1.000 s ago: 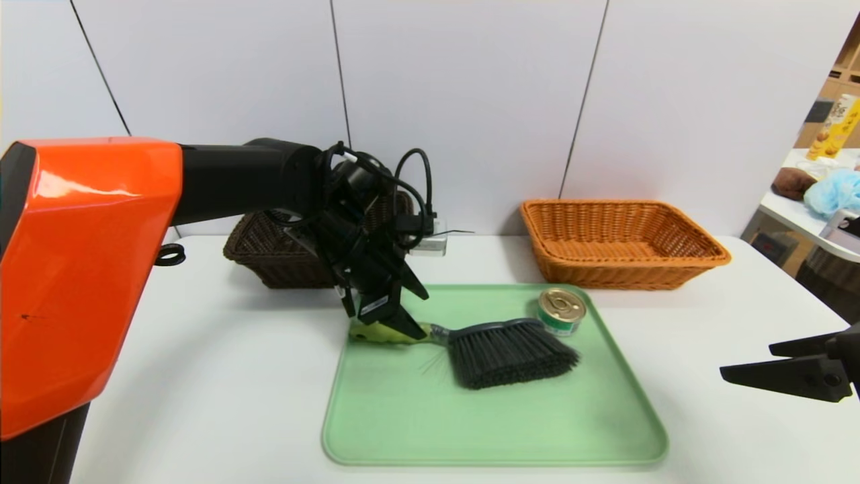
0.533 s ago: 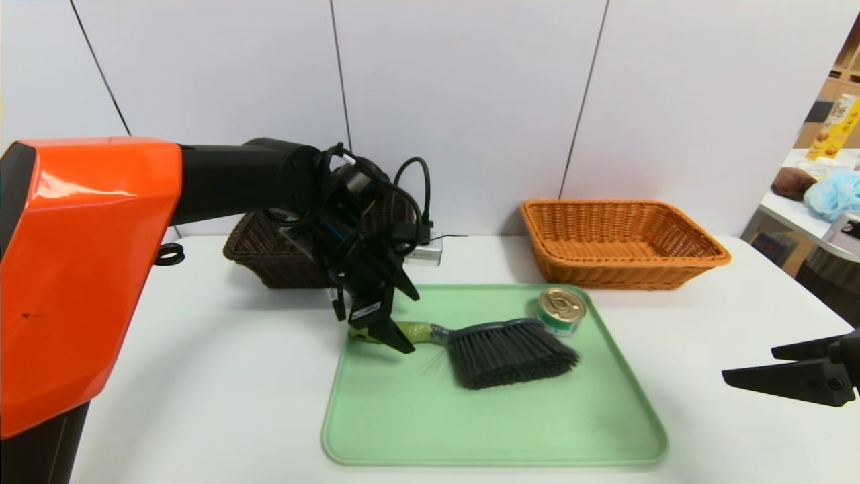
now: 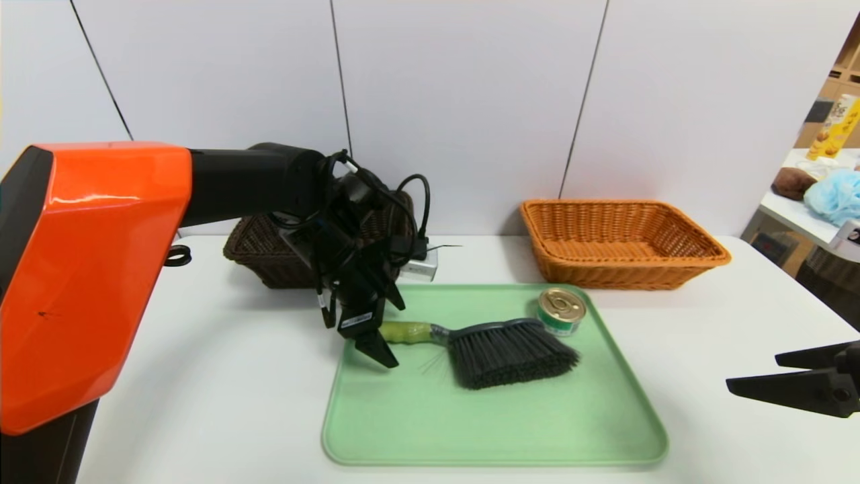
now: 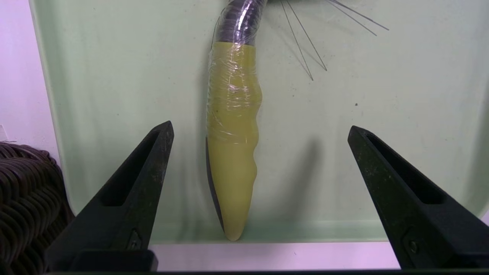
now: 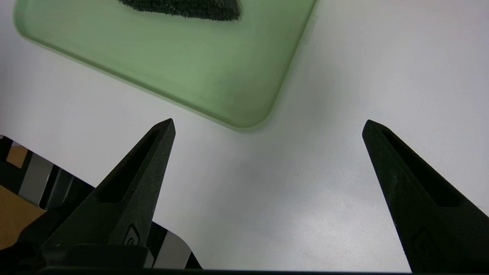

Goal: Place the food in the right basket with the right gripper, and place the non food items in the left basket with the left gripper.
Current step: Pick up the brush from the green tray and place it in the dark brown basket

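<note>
Clear wrap (image 4: 235, 75) fastens the green handle to the brush's neck. The brush head (image 3: 512, 353) will therefore stay stiff and in line when I lift the handle.
A hand brush (image 3: 510, 353) with black bristles and a green handle (image 4: 233, 152) lies on the green tray (image 3: 470, 423). My left gripper (image 3: 396, 334) hangs open over the handle's tip at the tray's left edge. Its fingers stand wide on either side of the handle (image 3: 410, 331) without touching it, as the left wrist view shows around the left gripper (image 4: 260, 126). The food, a small tin can (image 3: 561, 310), stands on the tray's far right, next to the bristles. The dark left basket (image 3: 269, 252) sits behind my left arm. The orange right basket (image 3: 625, 242) is at the back right. My right gripper (image 3: 754, 371) is open and empty above the table at the right edge.
In the right wrist view the right gripper (image 5: 269, 121) is over bare white table beside the tray's corner (image 5: 214, 76). The dark basket's rim (image 4: 26, 191) lies close to my left fingers. A side table with clutter (image 3: 820, 188) stands beyond the right edge.
My left gripper has opened off the brush handle and slid left toward the handle's tip. The brush stays on the tray. The right gripper drifted slightly right and down.
</note>
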Robot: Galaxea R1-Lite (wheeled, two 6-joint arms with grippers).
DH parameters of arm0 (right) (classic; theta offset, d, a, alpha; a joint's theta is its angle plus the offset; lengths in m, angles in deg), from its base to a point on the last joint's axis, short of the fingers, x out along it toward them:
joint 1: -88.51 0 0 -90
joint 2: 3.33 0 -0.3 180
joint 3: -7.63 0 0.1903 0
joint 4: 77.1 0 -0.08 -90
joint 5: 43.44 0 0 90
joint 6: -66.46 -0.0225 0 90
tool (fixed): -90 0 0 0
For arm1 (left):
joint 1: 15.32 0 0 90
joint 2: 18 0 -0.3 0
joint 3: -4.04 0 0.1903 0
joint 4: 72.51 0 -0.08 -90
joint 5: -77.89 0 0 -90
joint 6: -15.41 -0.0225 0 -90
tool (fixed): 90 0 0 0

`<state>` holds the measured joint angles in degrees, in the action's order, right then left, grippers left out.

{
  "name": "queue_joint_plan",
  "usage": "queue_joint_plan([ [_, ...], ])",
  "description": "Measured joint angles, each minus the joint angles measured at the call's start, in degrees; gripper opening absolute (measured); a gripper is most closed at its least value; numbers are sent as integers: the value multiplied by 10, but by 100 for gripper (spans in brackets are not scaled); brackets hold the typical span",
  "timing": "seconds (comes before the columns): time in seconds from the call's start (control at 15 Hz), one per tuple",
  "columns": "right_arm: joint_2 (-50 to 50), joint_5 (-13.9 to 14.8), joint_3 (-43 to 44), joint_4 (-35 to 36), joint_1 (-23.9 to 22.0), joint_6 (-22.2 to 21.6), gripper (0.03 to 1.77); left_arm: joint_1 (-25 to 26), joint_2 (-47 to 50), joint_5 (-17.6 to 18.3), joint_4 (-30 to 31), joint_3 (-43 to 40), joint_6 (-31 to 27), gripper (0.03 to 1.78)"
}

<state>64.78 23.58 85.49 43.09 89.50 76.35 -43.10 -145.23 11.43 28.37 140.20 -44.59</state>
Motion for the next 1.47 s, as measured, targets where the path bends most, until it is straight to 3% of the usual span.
queue_joint_plan([
  [1.47,-17,0,-7,2,0,-9,170,-12,-26,2,0,1,17,169],
])
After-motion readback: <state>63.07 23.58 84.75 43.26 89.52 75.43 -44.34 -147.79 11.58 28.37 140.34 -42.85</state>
